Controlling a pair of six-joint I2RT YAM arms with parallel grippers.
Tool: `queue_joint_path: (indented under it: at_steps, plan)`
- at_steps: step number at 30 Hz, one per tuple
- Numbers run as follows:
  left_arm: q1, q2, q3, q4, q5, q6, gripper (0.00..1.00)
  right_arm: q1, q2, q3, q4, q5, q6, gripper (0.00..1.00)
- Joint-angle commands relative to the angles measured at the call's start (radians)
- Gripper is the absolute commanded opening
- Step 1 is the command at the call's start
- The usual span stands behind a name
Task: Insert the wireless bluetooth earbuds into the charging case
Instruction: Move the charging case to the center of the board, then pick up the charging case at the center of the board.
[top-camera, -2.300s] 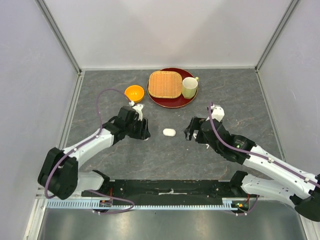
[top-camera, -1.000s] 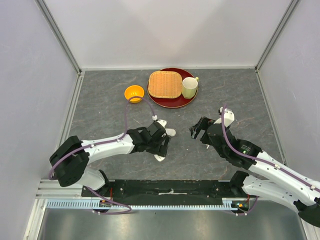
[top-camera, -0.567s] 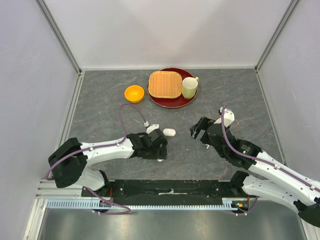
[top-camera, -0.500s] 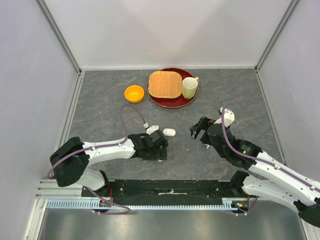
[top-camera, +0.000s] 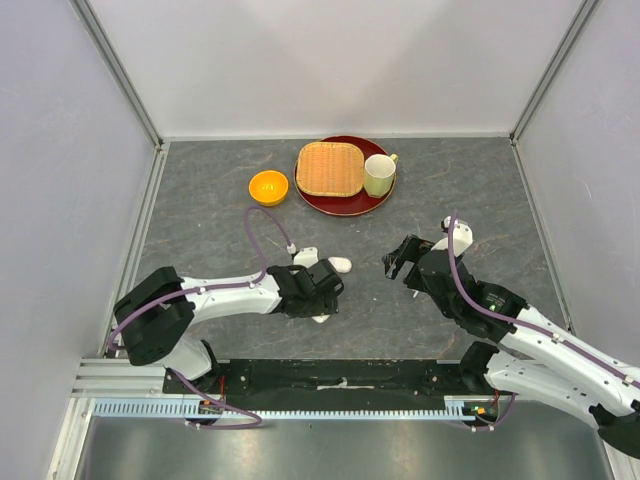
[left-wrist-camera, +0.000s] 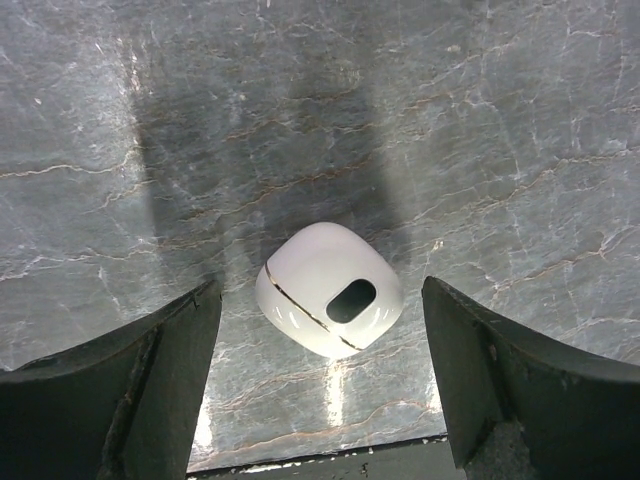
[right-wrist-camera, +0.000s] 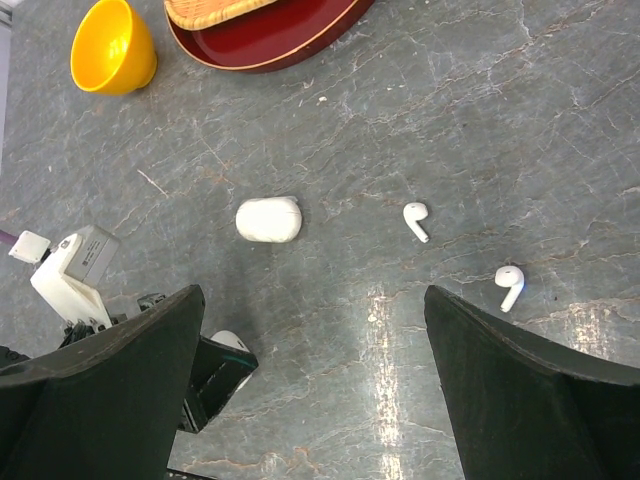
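The charging case with the dark oval (left-wrist-camera: 330, 288) sits crooked between the left gripper's fingers, so the robot should push the case (left-wrist-camera: 287, 318) straight with a finger of the left gripper before gripping.
A white charging case (left-wrist-camera: 325, 290) with a dark oval on its side lies on the grey table between the fingers of my open left gripper (left-wrist-camera: 320, 288), touching neither finger. From above, that gripper (top-camera: 322, 292) covers most of it. A second, closed white case (top-camera: 339, 264) lies just beyond, also visible from the right wrist (right-wrist-camera: 269, 219). Two white earbuds (right-wrist-camera: 415, 220) (right-wrist-camera: 510, 285) lie apart on the table to the right of it. My right gripper (right-wrist-camera: 312, 295) hangs wide open above the table, holding nothing; from above it (top-camera: 400, 262) hides the earbuds.
An orange bowl (top-camera: 268, 186) stands at the back left. Behind the cases a red plate (top-camera: 345, 208) holds a wicker tray (top-camera: 331, 167) and a pale cup (top-camera: 379, 175). The left arm's purple cable (top-camera: 262, 222) loops over the table.
My left gripper has brought the near case to the table's middle front and opened to let it go. The right arm has only shifted slightly.
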Motion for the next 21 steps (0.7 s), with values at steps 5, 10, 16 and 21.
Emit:
queue_joint_path:
  at_steps: [5, 10, 16, 21]
  plan:
    - [-0.003, 0.028, 0.023, 0.038, -0.031, -0.1, 0.88, -0.005, 0.008, 0.002, 0.012, 0.01, -0.006, 0.98]
    - [0.0, 0.053, 0.019, 0.073, -0.014, -0.079, 0.83, -0.005, 0.014, 0.005, 0.011, 0.006, -0.012, 0.98]
    - [0.003, 0.08, 0.05, 0.084, 0.014, -0.026, 0.7, -0.006, 0.017, 0.009, 0.012, 0.007, -0.013, 0.98]
    - [0.003, 0.085, 0.059, 0.089, 0.011, 0.01, 0.68, -0.006, 0.023, 0.009, 0.012, 0.007, -0.012, 0.98]
